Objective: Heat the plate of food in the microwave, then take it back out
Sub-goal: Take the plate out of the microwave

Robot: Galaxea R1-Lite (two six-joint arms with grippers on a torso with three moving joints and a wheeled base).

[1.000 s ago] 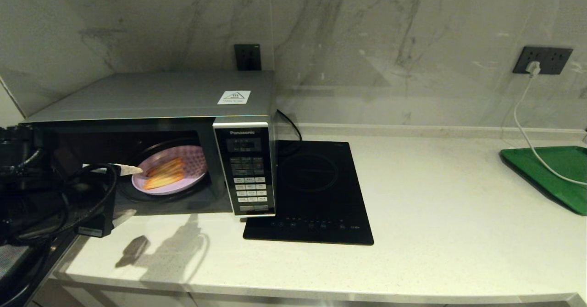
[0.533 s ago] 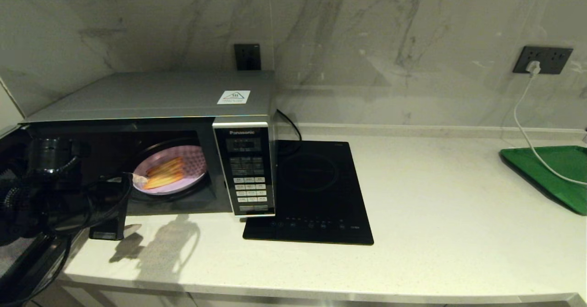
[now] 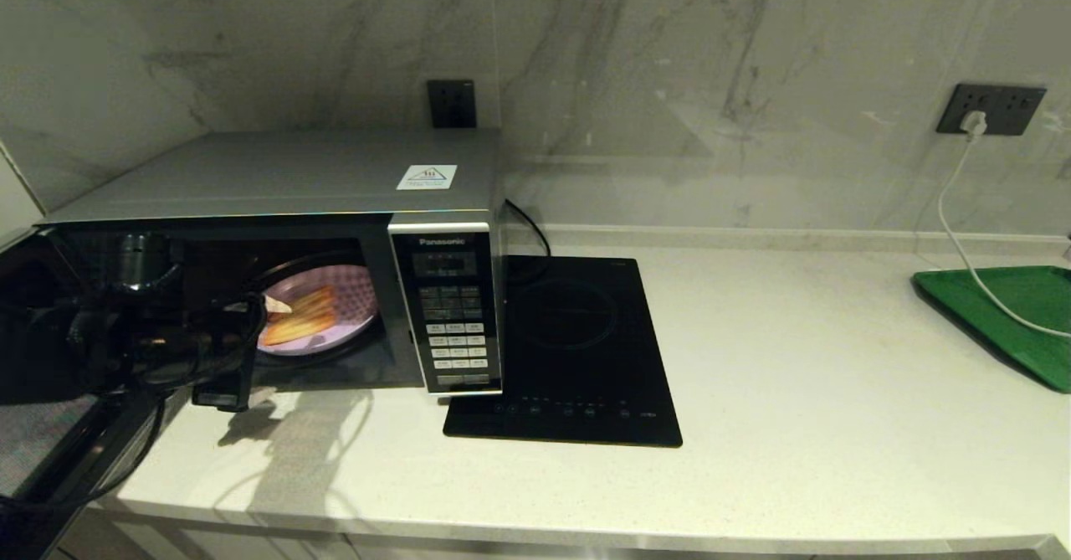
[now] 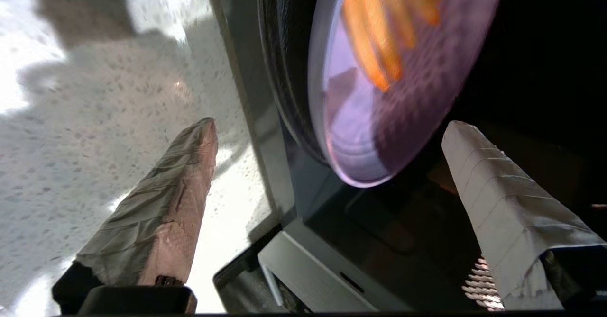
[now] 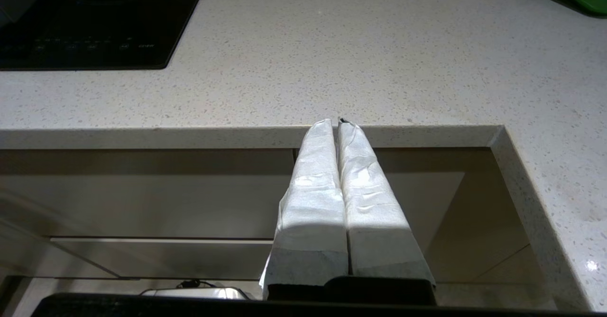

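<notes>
I should go on moving my left gripper in, its open fingers straddling the lilac plate's near rim (image 4: 334, 158), until one finger reaches over the plate's inside (image 4: 364, 140), before it closes.
The microwave (image 3: 284, 177) stands at the counter's left with its door (image 3: 46, 447) swung out to the left. Inside lies the lilac plate of food (image 3: 330, 319), orange sticks on it. My left gripper (image 3: 268, 351) is at the cavity's mouth, open. In the left wrist view the plate (image 4: 408, 75) has its near rim level with the left gripper (image 4: 330, 123); one finger is over the counter, the other inside the cavity, neither touching the plate. My right gripper (image 5: 337, 122) is shut and empty, parked above the counter's front edge, out of the head view.
A black induction hob (image 3: 569, 351) lies right beside the microwave. A green tray (image 3: 1004, 317) sits at the far right, with a white cable (image 3: 962, 233) running from a wall socket onto it. Bare counter (image 3: 795, 426) lies between hob and tray.
My left gripper has moved right and forward to the microwave's mouth, closer to the plate, and its jaws have stayed wide open. The plate has not moved.
</notes>
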